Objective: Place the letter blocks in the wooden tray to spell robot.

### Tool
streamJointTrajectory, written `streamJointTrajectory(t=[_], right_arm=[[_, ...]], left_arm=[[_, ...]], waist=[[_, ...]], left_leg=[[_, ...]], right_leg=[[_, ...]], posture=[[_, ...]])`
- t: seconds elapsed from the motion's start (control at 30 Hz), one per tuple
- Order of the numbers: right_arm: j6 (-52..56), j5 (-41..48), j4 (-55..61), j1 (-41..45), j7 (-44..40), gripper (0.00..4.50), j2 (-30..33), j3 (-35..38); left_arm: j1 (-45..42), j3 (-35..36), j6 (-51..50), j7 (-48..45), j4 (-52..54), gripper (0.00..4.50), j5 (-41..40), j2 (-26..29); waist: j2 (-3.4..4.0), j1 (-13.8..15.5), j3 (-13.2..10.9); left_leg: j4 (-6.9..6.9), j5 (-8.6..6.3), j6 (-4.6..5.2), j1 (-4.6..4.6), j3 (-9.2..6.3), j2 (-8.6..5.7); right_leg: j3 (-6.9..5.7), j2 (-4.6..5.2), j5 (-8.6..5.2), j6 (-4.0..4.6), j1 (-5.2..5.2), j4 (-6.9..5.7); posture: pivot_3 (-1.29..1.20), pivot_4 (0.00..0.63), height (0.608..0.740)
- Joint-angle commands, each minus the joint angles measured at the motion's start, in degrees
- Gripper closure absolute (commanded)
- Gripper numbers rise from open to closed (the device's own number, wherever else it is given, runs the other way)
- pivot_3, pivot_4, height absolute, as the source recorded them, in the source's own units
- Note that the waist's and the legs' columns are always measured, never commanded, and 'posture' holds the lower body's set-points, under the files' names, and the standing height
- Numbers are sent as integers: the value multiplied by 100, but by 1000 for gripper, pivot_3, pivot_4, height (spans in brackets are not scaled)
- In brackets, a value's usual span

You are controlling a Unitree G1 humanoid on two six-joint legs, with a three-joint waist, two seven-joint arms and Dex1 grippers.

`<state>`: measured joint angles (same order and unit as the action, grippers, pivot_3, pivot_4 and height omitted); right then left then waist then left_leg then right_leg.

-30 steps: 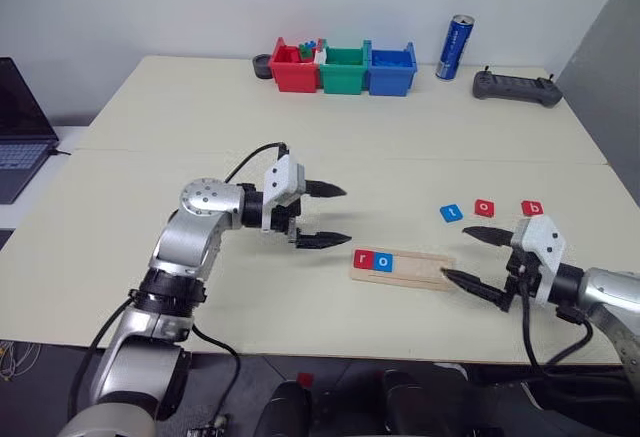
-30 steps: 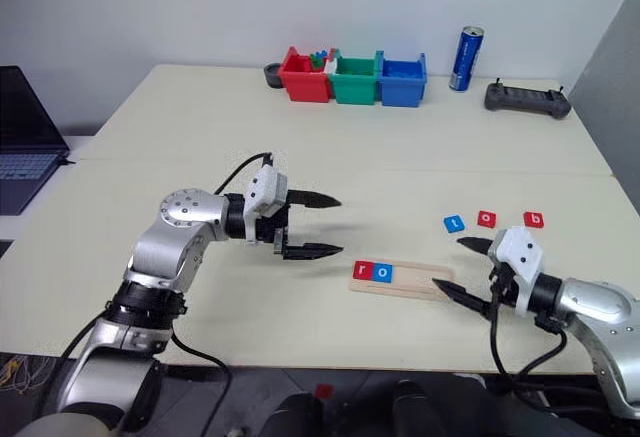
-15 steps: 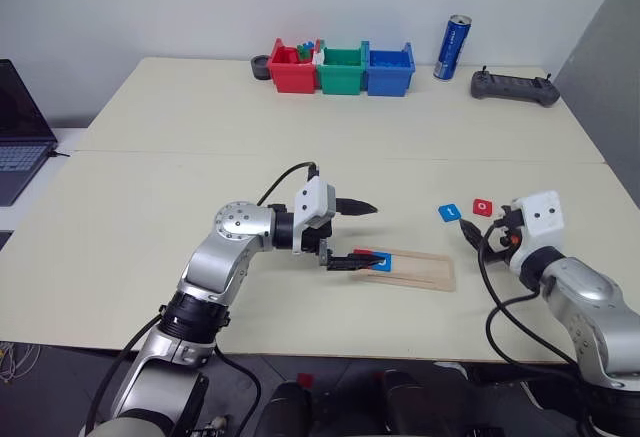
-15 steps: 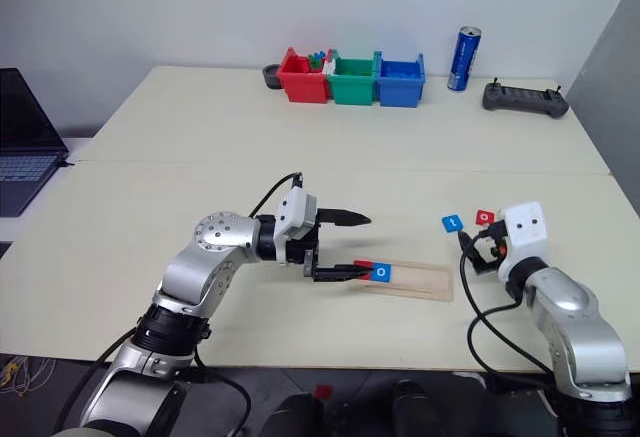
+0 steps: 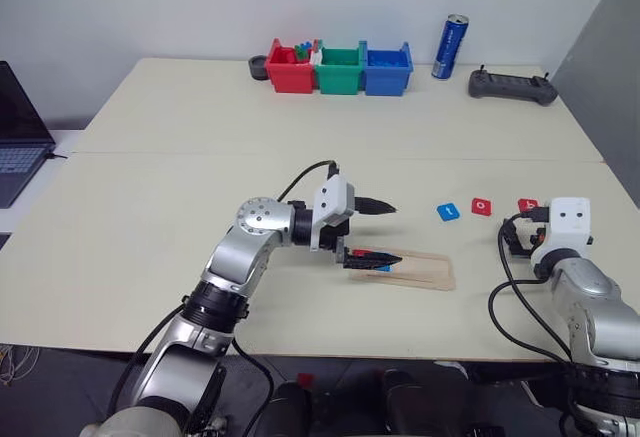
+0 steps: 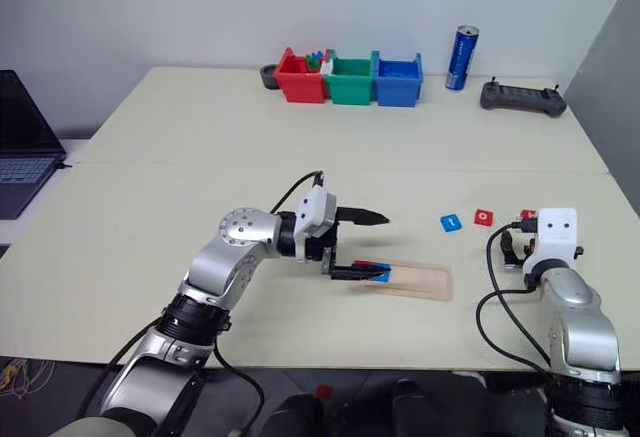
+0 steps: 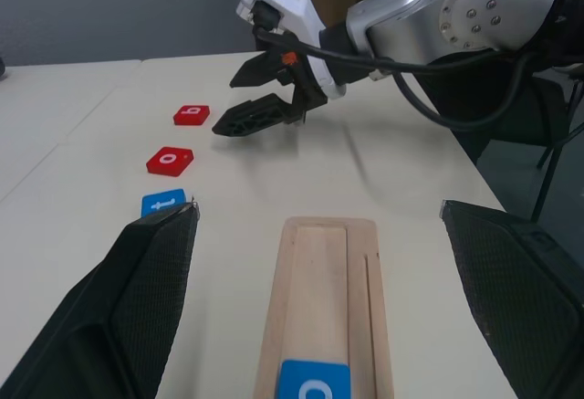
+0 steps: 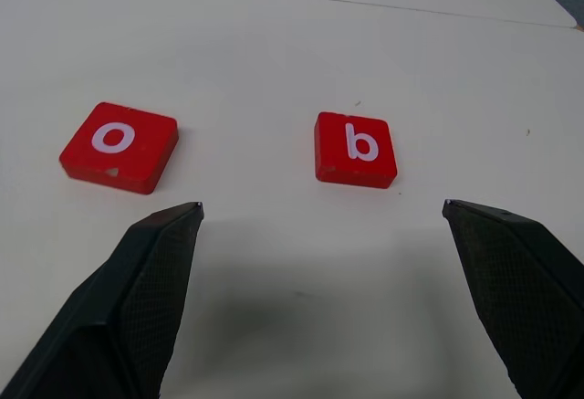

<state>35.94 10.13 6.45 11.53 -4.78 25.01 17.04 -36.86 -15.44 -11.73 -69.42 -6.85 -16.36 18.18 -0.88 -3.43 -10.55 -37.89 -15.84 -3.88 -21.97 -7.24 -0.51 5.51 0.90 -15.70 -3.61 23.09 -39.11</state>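
The red "b" [image 8: 354, 150] lies clear of the red "o" and in line with the open fingers of my right gripper, so I should keep reaching until they touch its sides [image 8: 392, 156].
The wooden tray [image 5: 412, 269] lies near the table's front edge. At its left end sit a red letter block [image 5: 362, 253] and a blue "o" block [image 7: 313, 382], both partly hidden by my left gripper's lower finger. My left gripper [image 5: 396, 232] hangs open over that end, pointing right along the tray. To the tray's right, a blue "t" [image 5: 447, 212], a red "o" [image 5: 481, 205] and a red "b" [image 8: 356, 149] lie in a row on the table. My right gripper [image 8: 321, 207] is open just short of the "b", holding nothing.
Red [image 5: 292, 69], green [image 5: 341, 69] and blue [image 5: 387, 67] plastic bins stand at the table's back. A blue can [image 5: 452, 47] and a black controller [image 5: 512, 86] are to their right. A laptop [image 5: 18, 127] sits at the far left.
My left gripper moved right, and its lower finger now lies over the tray's left end. My right gripper swung away from the tray's right end and turned forward toward the red "b".
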Motion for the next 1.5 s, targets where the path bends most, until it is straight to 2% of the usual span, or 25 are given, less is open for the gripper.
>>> streamJointTrajectory(t=[0.03,0.43,0.9,1.0,1.23,1.37,1.5], right_arm=[[-438,6,-589,331,-10,0,30,246],[-1175,-89,-2022,1230,-145,0,61,111],[-1188,-31,-2426,1445,-72,0,58,215],[-1218,-35,-2404,1399,-20,585,16,222],[-1277,-109,-2431,1361,-7,3023,69,166],[-1159,-142,-2221,1260,-24,3038,65,109],[-577,-70,-1170,912,-34,3038,55,77]], left_arm=[[-133,-25,160,-48,-23,12,15,-50],[-290,5,257,-132,-232,12,89,-19],[-255,43,281,-61,-170,12,97,44],[-258,29,281,-49,-172,0,101,38],[-322,54,312,-33,-241,0,105,18],[-304,47,322,-21,-234,0,105,24],[-214,61,288,-43,-136,0,79,127]], waist=[[3,-3,2],[5,-4,2],[5,-3,3],[5,-3,3],[5,-3,3],[5,-2,3],[6,4,3]], left_leg=[[0,0,0,1,2,0],[1,0,0,1,4,0],[1,0,0,0,4,-1],[1,0,0,0,3,-1],[1,0,0,0,4,-1],[1,0,0,0,3,-1],[2,0,0,-2,2,-1]], right_leg=[[1,0,0,0,0,0],[3,1,0,0,0,1],[3,1,0,1,1,2],[3,1,0,1,1,2],[4,1,0,0,1,2],[4,1,0,1,1,2],[3,2,0,0,2,3]], posture=[[0,150,740],[0,150,740],[0,150,740],[0,150,740],[0,150,740],[0,150,740],[0,150,740]])
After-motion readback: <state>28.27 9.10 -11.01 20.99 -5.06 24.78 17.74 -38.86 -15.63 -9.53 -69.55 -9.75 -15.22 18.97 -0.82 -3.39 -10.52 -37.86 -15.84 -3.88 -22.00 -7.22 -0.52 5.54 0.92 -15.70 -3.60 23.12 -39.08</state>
